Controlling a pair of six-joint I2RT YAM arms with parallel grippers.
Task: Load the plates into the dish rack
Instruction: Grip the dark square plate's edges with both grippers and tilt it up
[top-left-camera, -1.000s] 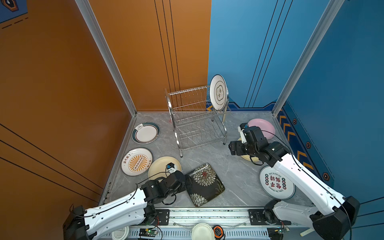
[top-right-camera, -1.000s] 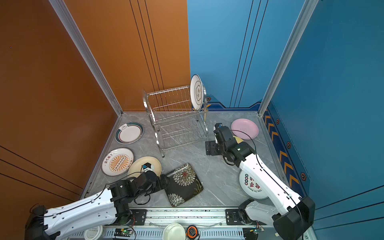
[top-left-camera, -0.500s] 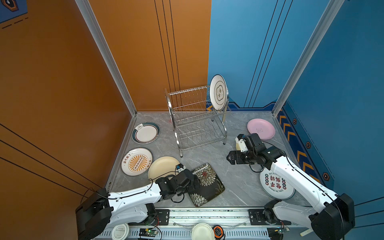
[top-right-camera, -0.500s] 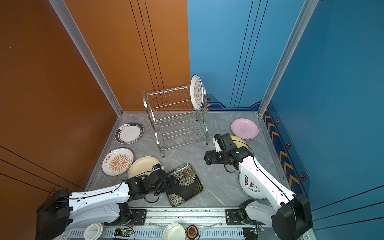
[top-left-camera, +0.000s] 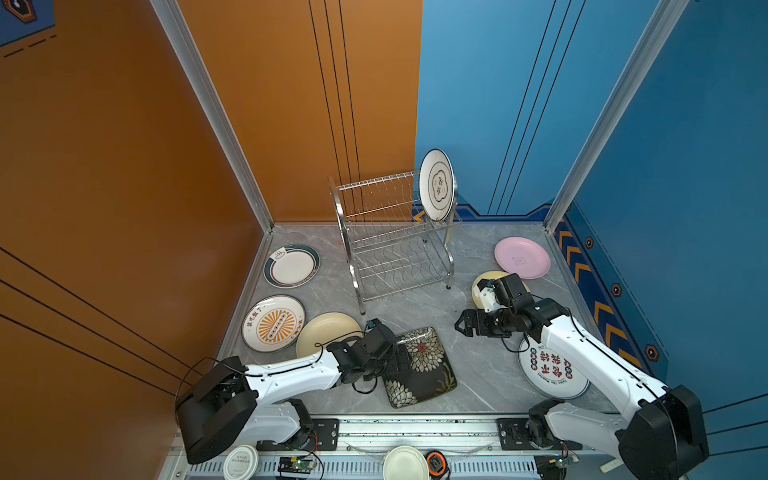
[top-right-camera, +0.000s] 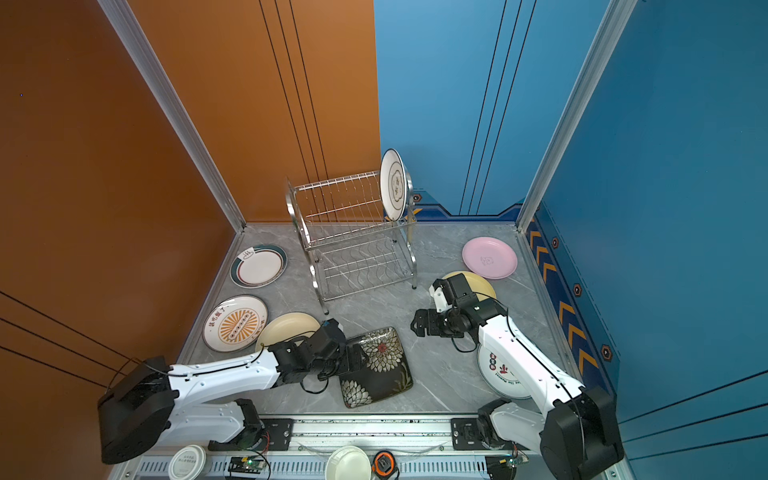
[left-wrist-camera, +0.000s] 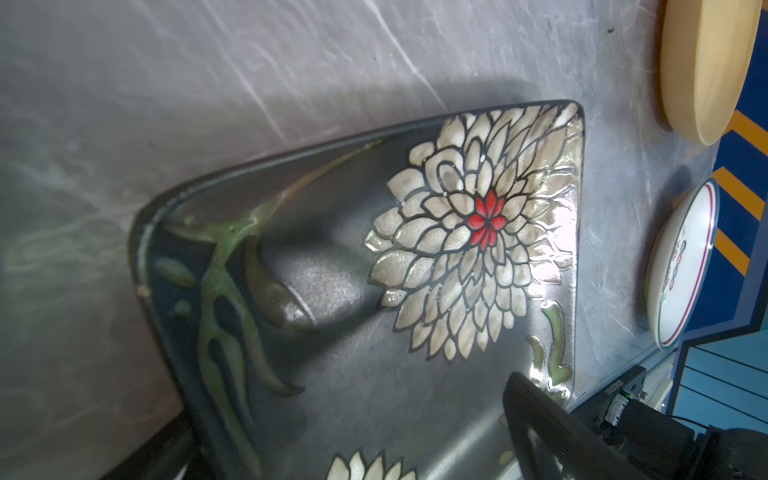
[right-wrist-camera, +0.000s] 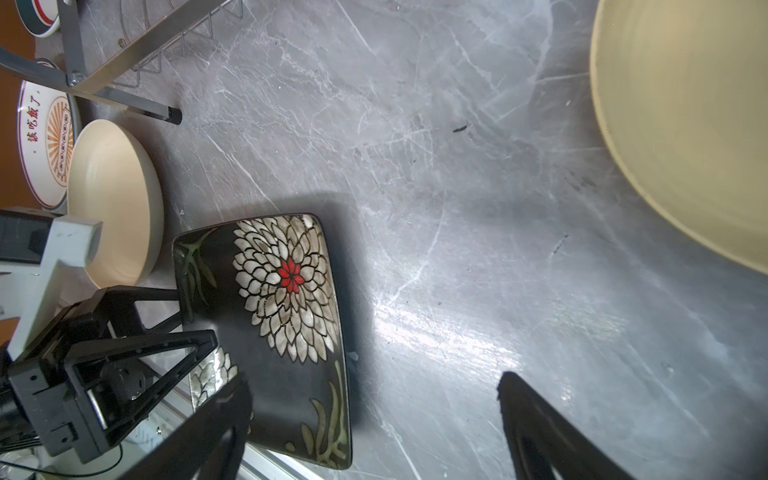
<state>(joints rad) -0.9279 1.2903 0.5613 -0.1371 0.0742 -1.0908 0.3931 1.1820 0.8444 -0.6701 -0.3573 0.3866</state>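
Observation:
The black floral plate's edge lies between my left fingers, away from my right gripper's end of the dish rack, so that gripper should take the opposite edge.
The dish rack stands at the back centre, with a green-rimmed white plate upright at the right end of its top tier. The other plates lie flat: teal-rimmed, orange-sunburst, cream, pink, red-lettered and pale yellow, which is partly under my right arm. My left gripper is open and straddles the left edge of the square black floral plate. My right gripper is open and empty over bare table, right of that plate.
A plain white round dish, a small white printed lid and an orange-and-black device sit on the front rail. Orange and blue walls close in the left, back and right sides of the grey marble table.
My right arm swung from beside the rack and pink plate toward the front centre. My left gripper slid right onto the black plate's edge. Both stayed open.

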